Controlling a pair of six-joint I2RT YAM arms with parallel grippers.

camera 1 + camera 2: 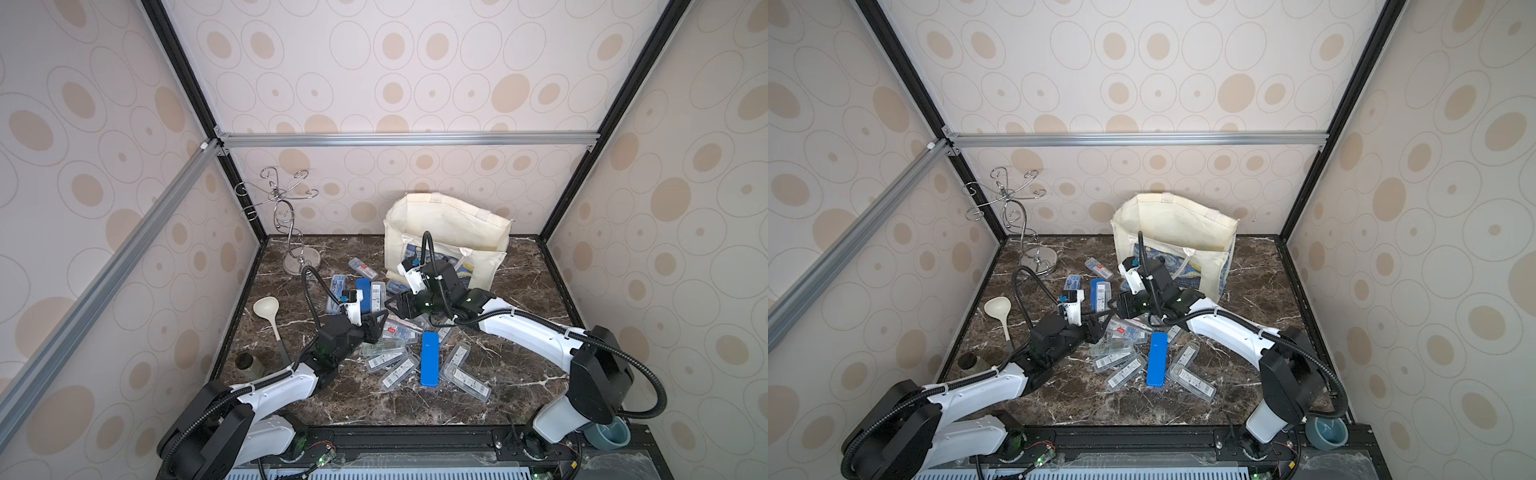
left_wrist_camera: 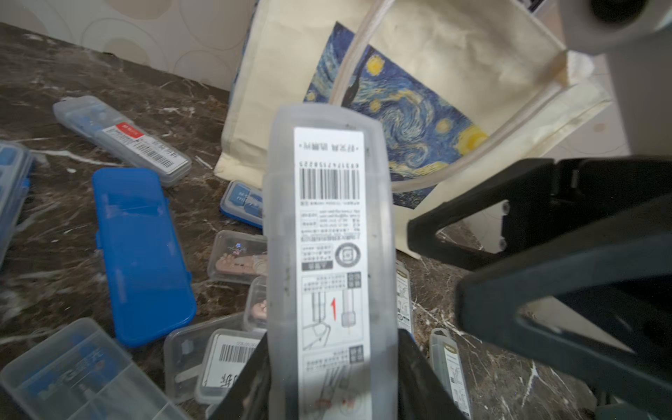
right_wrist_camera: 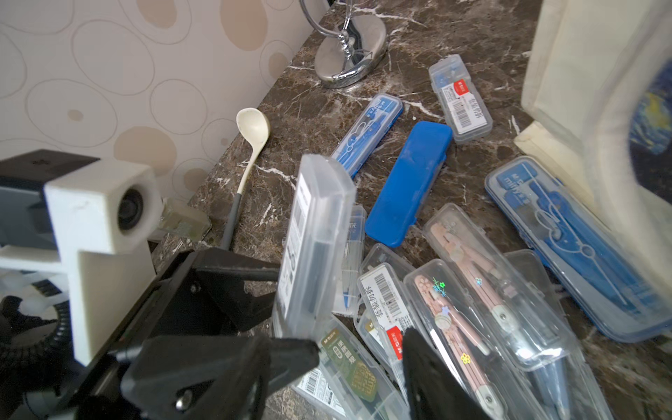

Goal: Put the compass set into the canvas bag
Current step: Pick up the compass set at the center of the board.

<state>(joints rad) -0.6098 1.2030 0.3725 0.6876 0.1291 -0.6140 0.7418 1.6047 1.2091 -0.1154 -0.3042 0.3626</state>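
Note:
I keep holding the compass set with my left gripper until my right gripper's open fingers close, as it stands upright with its upper half [image 1: 378, 291] free beside them.
My left gripper [image 2: 332, 382] is shut on a compass set [image 2: 329, 225], a long clear plastic case with a white barcode label. The case sticks up out of the jaws above the pile [image 3: 316, 232]. My right gripper [image 3: 362, 345] is open just beside it, its fingers spread over the clear cases on the table and clamping nothing. In both top views the two grippers [image 1: 376, 326] [image 1: 395, 307] meet mid-table. The canvas bag [image 1: 449, 232] stands open behind them, its blue-and-yellow print [image 2: 400, 120] facing the grippers.
Several more compass cases lie scattered on the marble top, among them a solid blue one [image 1: 429, 359]. A chrome hook stand [image 1: 291, 224] is at the back left, a cream ladle [image 1: 268, 311] and a small jar [image 1: 248, 363] along the left edge.

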